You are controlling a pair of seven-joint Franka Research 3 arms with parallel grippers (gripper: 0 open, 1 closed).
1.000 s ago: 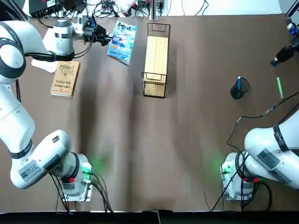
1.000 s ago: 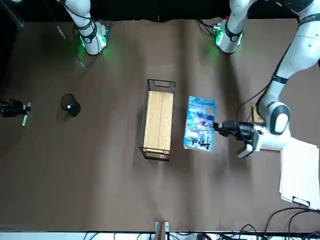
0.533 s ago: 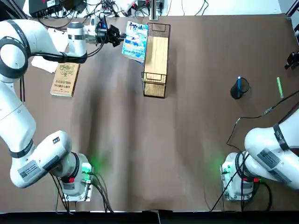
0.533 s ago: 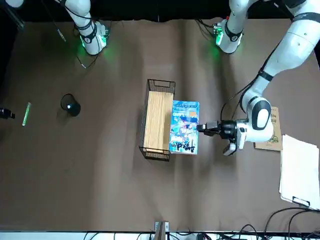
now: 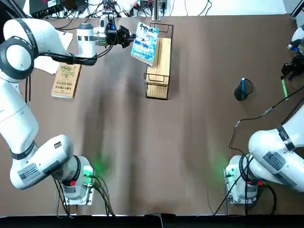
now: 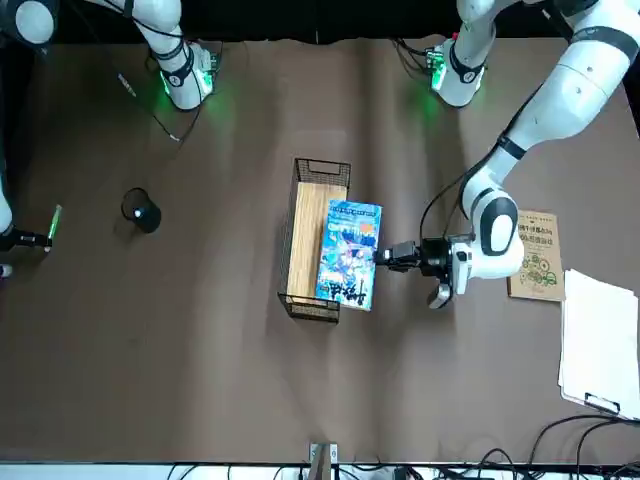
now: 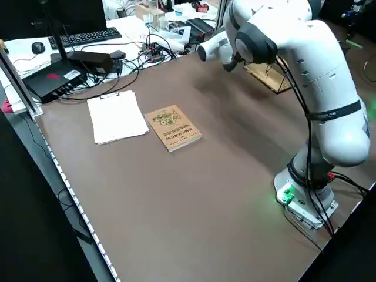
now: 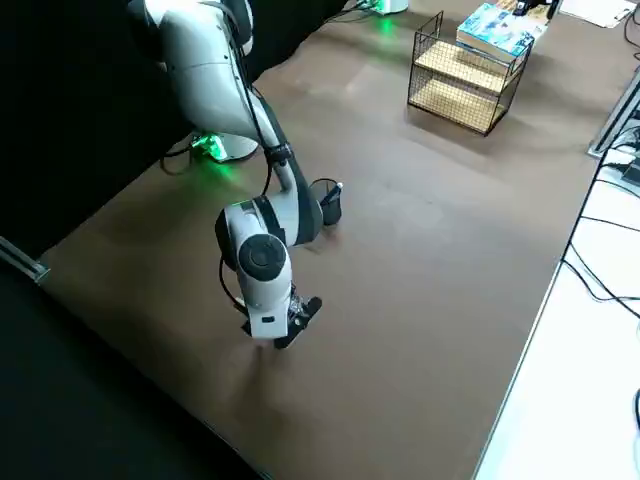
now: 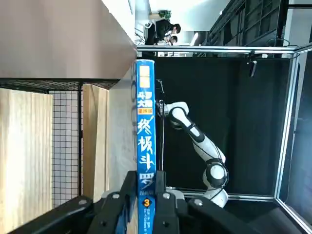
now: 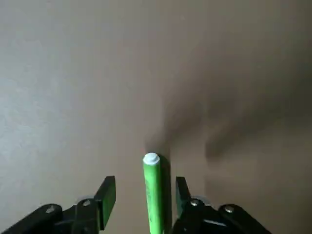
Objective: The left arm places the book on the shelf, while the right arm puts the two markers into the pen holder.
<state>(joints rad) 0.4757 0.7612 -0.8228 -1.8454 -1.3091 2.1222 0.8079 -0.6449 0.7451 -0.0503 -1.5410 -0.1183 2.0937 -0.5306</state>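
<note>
The slim green marker (image 6: 55,222) is much thinner than the black pen holder's opening (image 6: 134,204), so I expect the marker to lean over against the pen holder's side when I put it inside.
My left gripper (image 5: 128,37) is shut on the edge of the light-blue book (image 5: 145,42), holding it tilted over the left rim of the black wire shelf (image 5: 158,76). The left wrist view shows the book's spine (image 9: 145,146) clamped between the fingers beside the shelf's wooden board. Out at the far right, my right gripper (image 10: 145,195) is open and low over the table, with the green marker (image 10: 152,190) lying between its fingers. The blue marker (image 5: 242,84) stands in the black pen holder (image 5: 241,91).
A tan-brown book (image 5: 66,80) and white clipboard paper (image 6: 598,345) lie on the left arm's side. Cables and electronics crowd the back edge (image 5: 109,7). A cable (image 5: 259,116) trails from the right arm across the table near the pen holder.
The left arm has carried the book rightwards from beside the shelf to over its left rim. The right gripper has shifted so that its fingers stand either side of the green marker.
</note>
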